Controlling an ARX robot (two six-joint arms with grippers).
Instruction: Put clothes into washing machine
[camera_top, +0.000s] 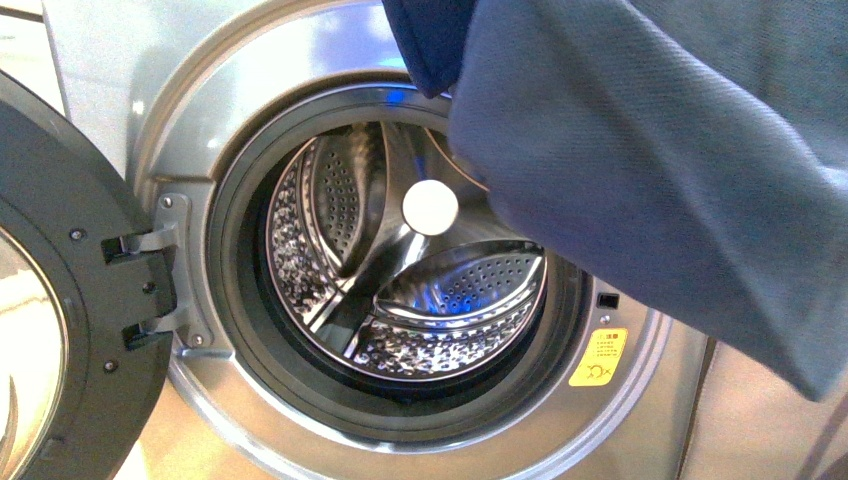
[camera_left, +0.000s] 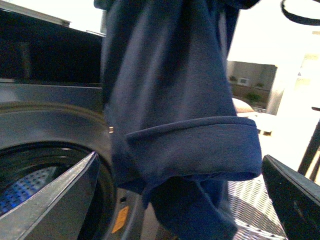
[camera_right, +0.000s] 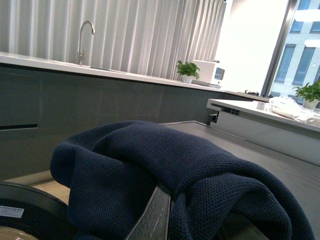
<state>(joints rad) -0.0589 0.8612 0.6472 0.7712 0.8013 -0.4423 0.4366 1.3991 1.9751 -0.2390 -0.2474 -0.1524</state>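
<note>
The clothes hang down long and limp. Their loose end will drag over the porthole's rim when I push the clothes into the drum.
The washing machine (camera_top: 250, 80) is a silver front-loader whose round porthole shows the perforated steel drum (camera_top: 450, 290). The clothes (camera_top: 650, 170), a dark navy garment, hang in the air at the upper right and cover the porthole's upper right rim. In the left wrist view the clothes (camera_left: 175, 100) dangle between the spread fingers of my left gripper (camera_left: 180, 156), which is open, beside the porthole gasket (camera_left: 50, 160). My right gripper (camera_right: 192, 220) is shut on the clothes (camera_right: 150, 165), which drape over it and hide most of its fingers (camera_right: 152, 215).
The machine's dark round door (camera_top: 60, 300) stands swung open at the left on its hinge (camera_top: 160, 290). A yellow sticker (camera_top: 598, 357) sits right of the porthole. Behind, a counter with a tap (camera_right: 85, 35) and potted plants (camera_right: 188, 70) runs along the wall.
</note>
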